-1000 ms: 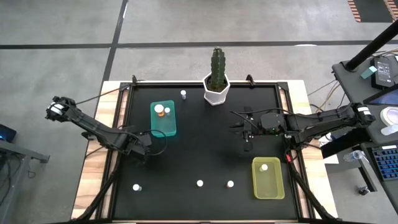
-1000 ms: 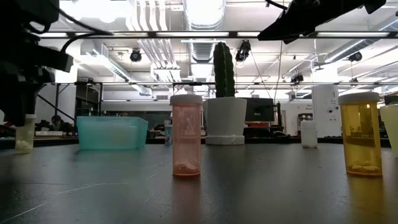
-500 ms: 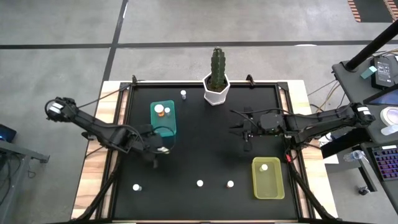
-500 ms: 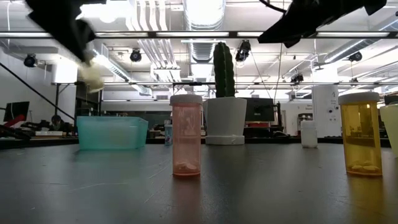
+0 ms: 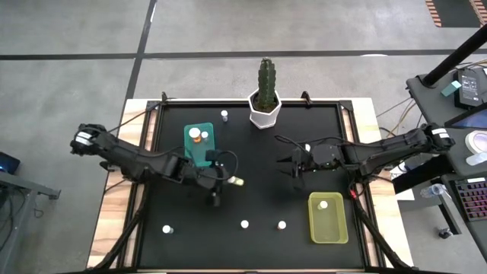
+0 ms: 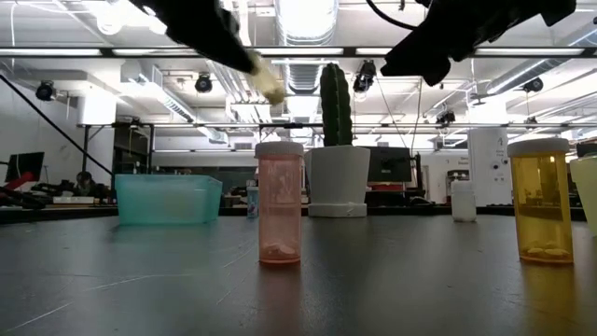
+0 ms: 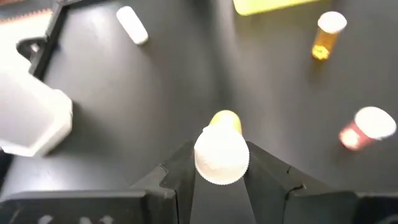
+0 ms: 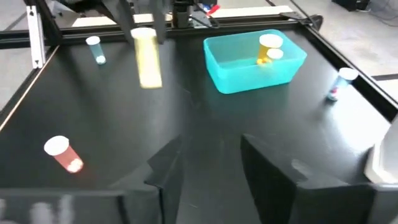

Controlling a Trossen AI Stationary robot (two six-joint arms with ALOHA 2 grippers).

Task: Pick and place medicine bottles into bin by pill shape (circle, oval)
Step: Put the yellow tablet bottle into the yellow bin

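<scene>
The yellow bin is on my right arm's side of the table, so my right gripper should take the yellow bottle's body from my left gripper next.
My left gripper is shut on a yellow medicine bottle with a white cap, high above the middle of the black table; it also shows in the low view and the right wrist view. My right gripper is open and empty right of centre, above the table. A teal bin holds two bottles. A yellow bin holds one. Other bottles stand on the table at the far side and along the near side. My left gripper pinches the bottle at its cap end between its two fingers, one on each side. The fingers come slanting down from the table's left. The bottle is lifted clear of the table and tilted, its yellow body pointing away past the fingertips.
A white hexagonal pot with a cactus stands at the table's far middle. In the low view a pink bottle and an orange bottle stand near the front. Raised black rails run along the table's edges.
My left gripper has lifted the yellow bottle from low at the table's left and carried it up and toward the right, to the table's middle, tipping it. My right gripper has shifted a little toward the left.
</scene>
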